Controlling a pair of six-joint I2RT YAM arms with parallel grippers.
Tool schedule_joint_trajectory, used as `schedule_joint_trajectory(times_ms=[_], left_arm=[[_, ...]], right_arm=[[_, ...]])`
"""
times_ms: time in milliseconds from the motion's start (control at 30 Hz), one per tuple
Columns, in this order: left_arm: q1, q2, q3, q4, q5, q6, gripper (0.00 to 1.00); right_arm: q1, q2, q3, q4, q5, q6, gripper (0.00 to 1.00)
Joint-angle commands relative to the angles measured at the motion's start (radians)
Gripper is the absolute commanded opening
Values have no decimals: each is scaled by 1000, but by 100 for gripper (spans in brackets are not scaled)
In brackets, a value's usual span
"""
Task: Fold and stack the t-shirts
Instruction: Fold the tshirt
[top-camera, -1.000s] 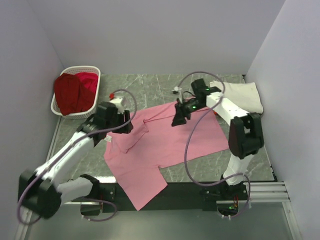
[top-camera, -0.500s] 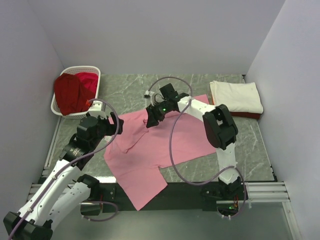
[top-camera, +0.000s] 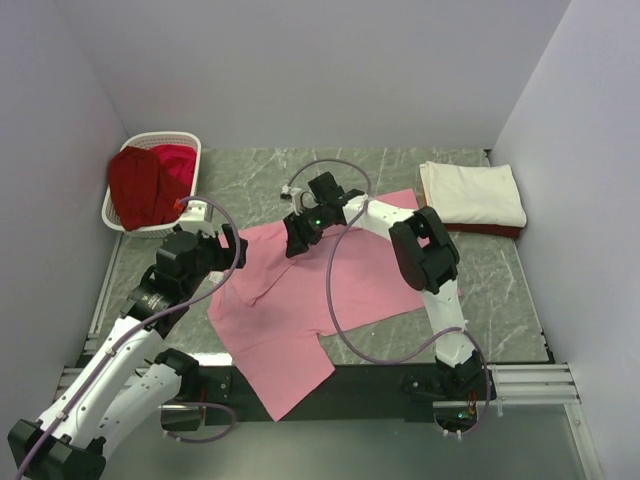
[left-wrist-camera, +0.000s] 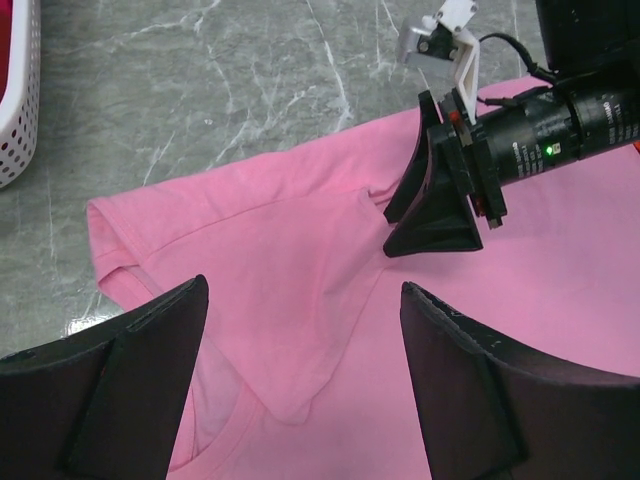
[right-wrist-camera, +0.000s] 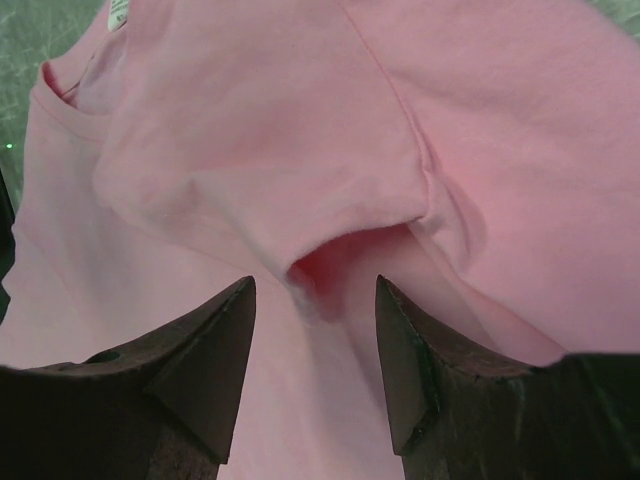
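Next, I grab the flap's raised corner beside my right gripper, because the pink t-shirt's folded flap (right-wrist-camera: 325, 235) puckers there, and the flap's near corner (top-camera: 252, 302) with my left gripper.
A pink t-shirt (top-camera: 340, 290) lies spread on the table, its lower part hanging over the near edge. My right gripper (top-camera: 291, 247) is open, its jaws straddling a raised fold of the pink cloth (right-wrist-camera: 250, 120) near the upper left sleeve. In the right wrist view the right gripper (right-wrist-camera: 315, 282) has that fold between its tips. My left gripper (top-camera: 231, 250) is open and empty, held above the shirt's left shoulder (left-wrist-camera: 250, 250). In the left wrist view my left gripper (left-wrist-camera: 302, 285) faces the right gripper (left-wrist-camera: 400, 235). A folded cream-white shirt (top-camera: 472, 193) lies at the back right on a dark red one (top-camera: 490, 231).
A white slatted basket (top-camera: 190, 142) at the back left holds dark red and crimson shirts (top-camera: 148, 185); its corner shows in the left wrist view (left-wrist-camera: 15, 110). Grey marble table (top-camera: 300, 170) shows behind the pink shirt. Walls close in on the left, back and right.
My right gripper has swept left across the pink shirt to its upper left sleeve. My left arm has risen a little, still above the shirt's left shoulder.
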Motion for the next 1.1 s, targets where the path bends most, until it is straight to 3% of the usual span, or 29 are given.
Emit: schedule_joint_trajectory(times_ms=[0, 300, 433, 533, 667, 800, 967, 1067], left_arm=[[4, -15, 20, 31, -22, 18, 83], [4, -10, 22, 30, -26, 19, 83], [4, -16, 19, 31, -28, 19, 83], [4, -18, 20, 33, -26, 19, 83], [4, -21, 19, 34, -26, 21, 83], [4, -18, 19, 36, -23, 21, 83], [4, -13, 16, 37, -17, 21, 83], [4, -3, 14, 42, 4, 22, 83]], right_arm=[[30, 17, 34, 0, -14, 6, 58], [36, 5, 14, -20, -25, 8, 43], [35, -20, -3, -40, -13, 8, 23], [36, -43, -18, -58, -13, 18, 14], [35, -78, -38, -83, -21, 40, 11], [32, -109, -63, -93, -30, 66, 2], [26, -126, -70, -109, -53, 92, 1], [15, -121, -67, -107, -54, 107, 8]])
